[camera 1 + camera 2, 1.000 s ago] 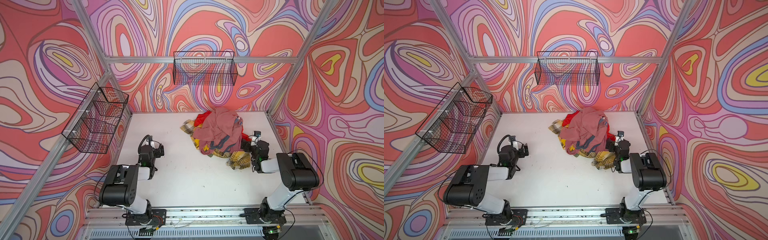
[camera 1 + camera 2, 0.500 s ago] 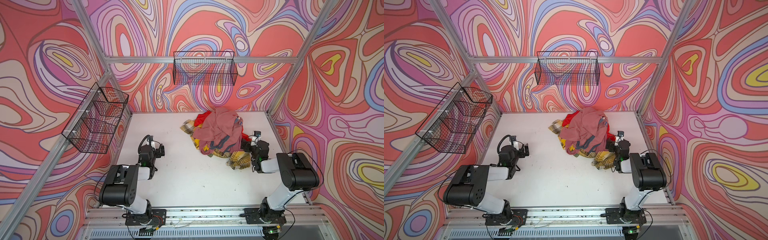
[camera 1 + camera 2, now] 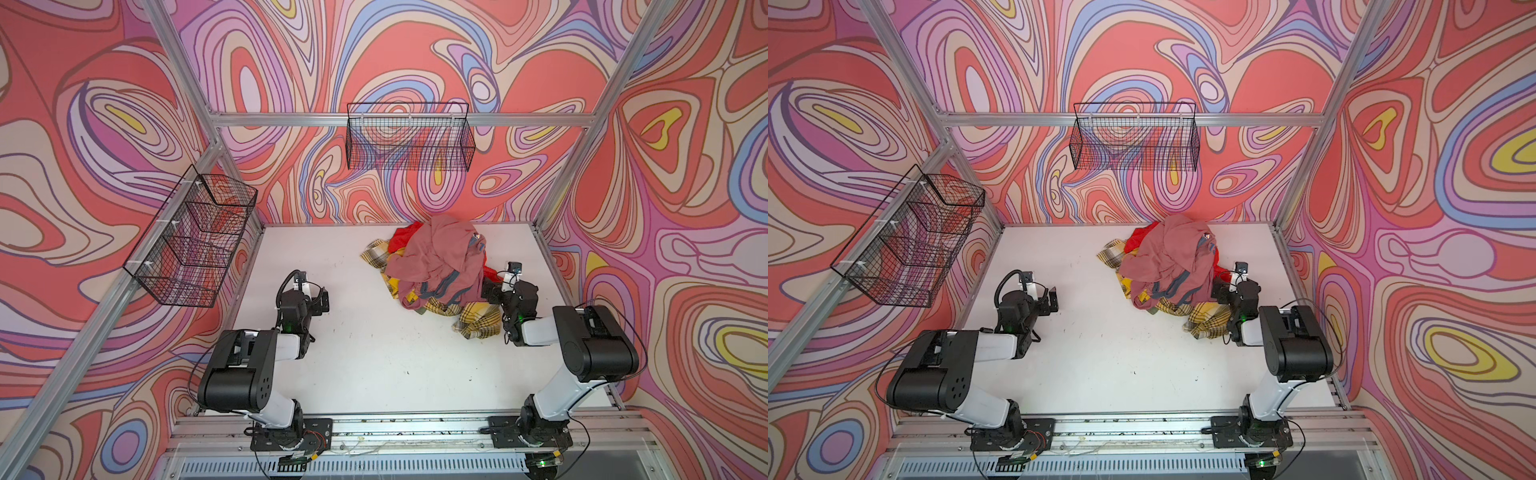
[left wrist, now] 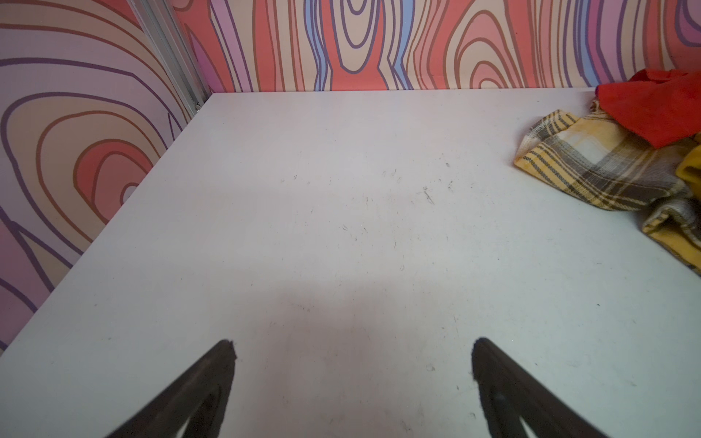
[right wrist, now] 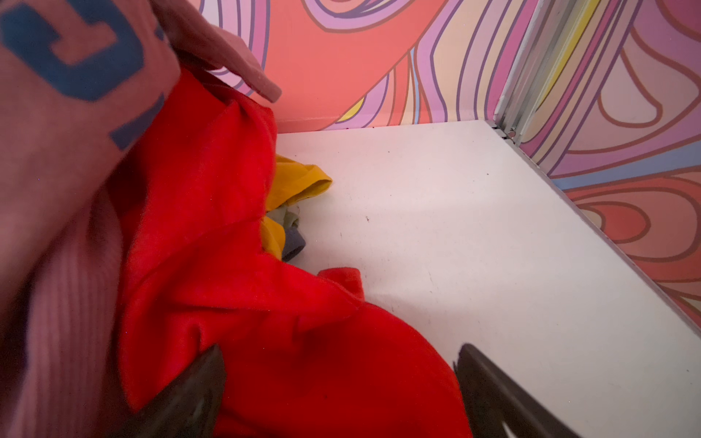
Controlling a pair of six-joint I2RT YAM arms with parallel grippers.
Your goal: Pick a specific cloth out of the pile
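Next, my right gripper leaves the red fabric and lifts the dusty-pink front flap out of the way first, because the dusty-pink fabric covers most of the mustard piece [image 3: 392,284].
The pile [image 3: 432,266] [image 3: 1167,266] lies at the back right of the white table [image 3: 374,353]. Dusty-pink fabric tops it, partly marked with grey-blue bands. I cannot tell the cloth apart from that larger pink garment. Red, mustard and yellow plaid [image 3: 478,322] pieces stick out below. My right gripper [image 3: 490,291] [image 5: 341,352] is open at the pile's right edge, with red fabric [image 5: 265,303] lying between its fingers. My left gripper [image 3: 322,301] [image 4: 352,345] is open over bare table, well left of the pile, and the pile's plaid edge [image 4: 591,163] and red fabric show in its wrist view.
A black wire basket [image 3: 409,141] hangs on the back wall. A second, tiered one [image 3: 195,237] hangs on the left wall. Patterned walls and aluminium posts close the table on three sides. The pile sits near the back right corner.
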